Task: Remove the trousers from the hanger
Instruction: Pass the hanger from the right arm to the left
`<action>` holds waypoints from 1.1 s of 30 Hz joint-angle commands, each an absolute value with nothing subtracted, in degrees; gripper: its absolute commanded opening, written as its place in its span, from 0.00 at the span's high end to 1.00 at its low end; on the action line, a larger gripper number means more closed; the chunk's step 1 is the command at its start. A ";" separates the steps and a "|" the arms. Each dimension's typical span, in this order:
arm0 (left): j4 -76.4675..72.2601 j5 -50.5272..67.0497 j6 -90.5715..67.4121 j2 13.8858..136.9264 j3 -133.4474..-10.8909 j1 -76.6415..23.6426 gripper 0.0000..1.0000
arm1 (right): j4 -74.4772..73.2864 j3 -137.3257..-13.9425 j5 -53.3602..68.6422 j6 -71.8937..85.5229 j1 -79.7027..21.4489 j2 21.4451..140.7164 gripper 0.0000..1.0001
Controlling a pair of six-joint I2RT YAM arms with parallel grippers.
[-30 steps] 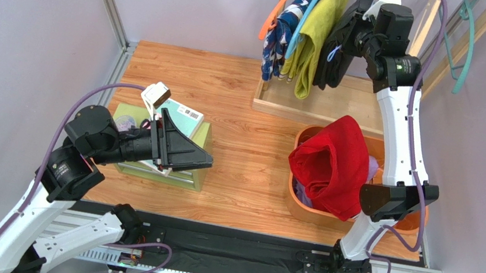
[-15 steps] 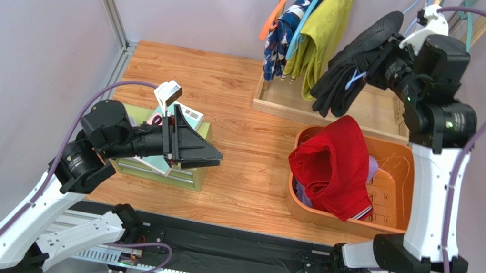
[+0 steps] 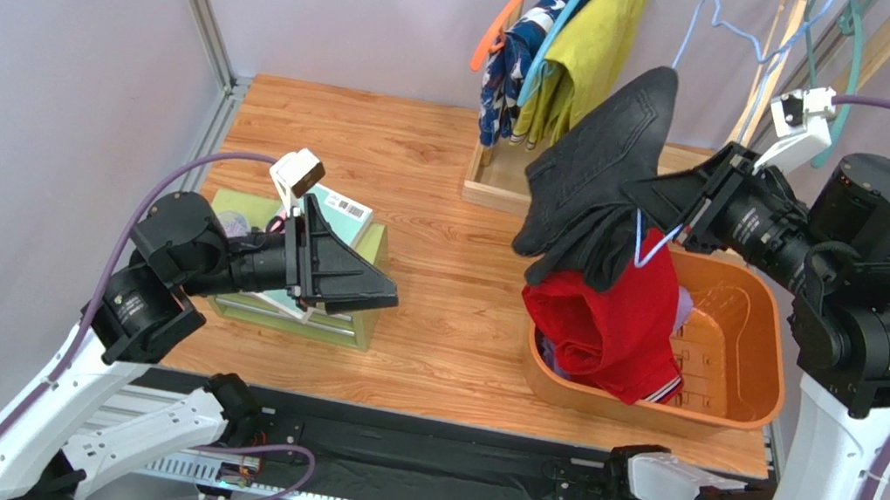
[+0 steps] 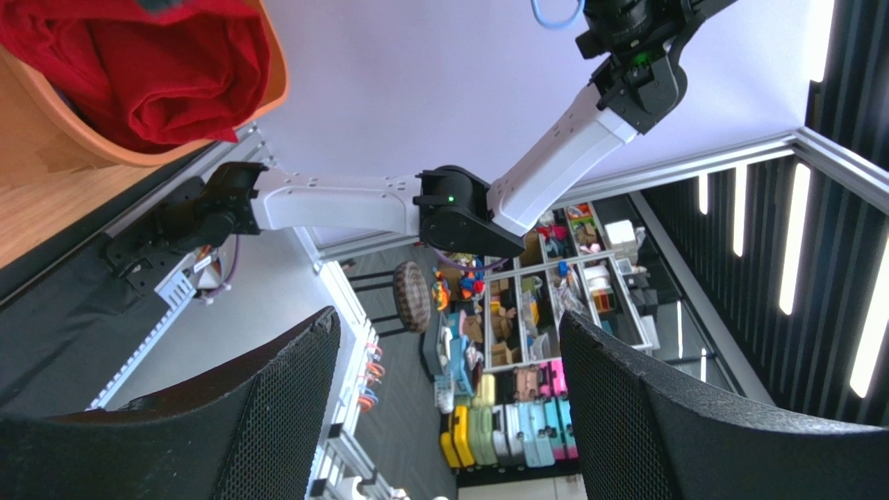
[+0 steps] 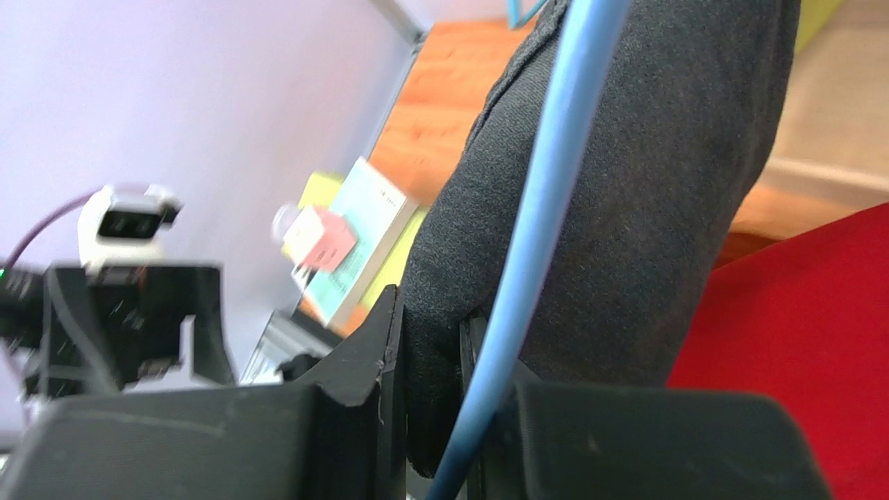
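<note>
My left gripper should keep moving open toward the blue hanger's upper wire (image 3: pixel 738 31) until its fingers are on both sides of it, because that wire is clear of the black trousers (image 3: pixel 597 154).
My right gripper (image 3: pixel 670 218) is shut on the black trousers (image 3: pixel 601 174), holding them in the air over the orange basket (image 3: pixel 747 375). In the right wrist view the black cloth (image 5: pixel 626 208) is pinched between the jaws of the right gripper (image 5: pixel 433 349). The thin blue hanger (image 5: pixel 543 219) runs across it, its hook (image 3: pixel 709 25) still high. Red trousers (image 3: pixel 605 327) lie in the basket over a bit of lilac cloth (image 3: pixel 681 309). Yellow-green trousers (image 3: pixel 588 60) and navy patterned trousers (image 3: pixel 517 69) hang on the rack. My left gripper (image 3: pixel 375 294) is open and empty over the green box.
A green box (image 3: pixel 307 320) with a teal book (image 3: pixel 334 210) sits at the left. The rack's wooden base (image 3: pixel 493 189) stands at the back. Empty hangers (image 3: pixel 851 73) hang at the far right. The left wrist view shows the open left gripper (image 4: pixel 449 406) and the basket rim (image 4: pixel 269 63).
My right arm has swung the black trousers and blue hanger away from the rack, forward and up over the basket. The left arm shifted only slightly.
</note>
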State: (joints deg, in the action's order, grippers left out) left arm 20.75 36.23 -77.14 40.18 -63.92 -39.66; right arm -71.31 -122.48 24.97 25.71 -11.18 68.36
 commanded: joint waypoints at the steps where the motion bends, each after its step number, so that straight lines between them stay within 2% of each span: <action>1: 15.74 39.54 -79.18 42.97 -66.62 -39.38 0.18 | -70.74 -123.84 36.90 25.40 -11.51 64.35 1.00; 10: 8.02 43.51 -83.58 48.42 -76.55 -39.38 0.18 | -69.35 -117.95 55.35 28.48 -11.51 58.19 1.00; 15: 1.85 41.49 -87.10 49.91 -77.52 -39.38 0.18 | -66.19 -113.21 57.74 30.50 -13.88 56.34 1.00; 18: 4.29 39.64 -86.49 51.93 -80.41 -39.37 0.18 | -66.35 -110.57 57.22 31.11 -15.81 57.39 1.00; 20: 5.79 36.57 -85.09 52.56 -82.60 -39.37 0.18 | -66.71 -108.21 54.60 30.59 -20.35 58.36 1.00; 22: 9.22 32.37 -82.62 53.08 -83.67 -39.37 0.19 | -66.45 -106.88 46.79 29.62 -25.46 58.80 1.00; 24: 10.80 30.51 -81.31 54.22 -84.72 -39.37 0.19 | -64.44 -104.43 38.02 30.40 -34.69 58.97 1.00; 26: 11.95 29.18 -79.90 55.19 -85.86 -39.38 0.21 | -61.45 -101.96 34.56 31.63 -42.40 59.06 1.00; 33: 14.67 27.52 -78.49 58.88 -86.57 -41.21 0.29 | -54.06 -99.05 19.97 33.05 -56.07 62.31 1.00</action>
State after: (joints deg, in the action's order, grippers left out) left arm 12.43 30.02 -81.43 57.78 -85.14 -39.88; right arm -68.12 -97.32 29.23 31.88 -51.20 62.94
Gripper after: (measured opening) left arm 0.725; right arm 0.151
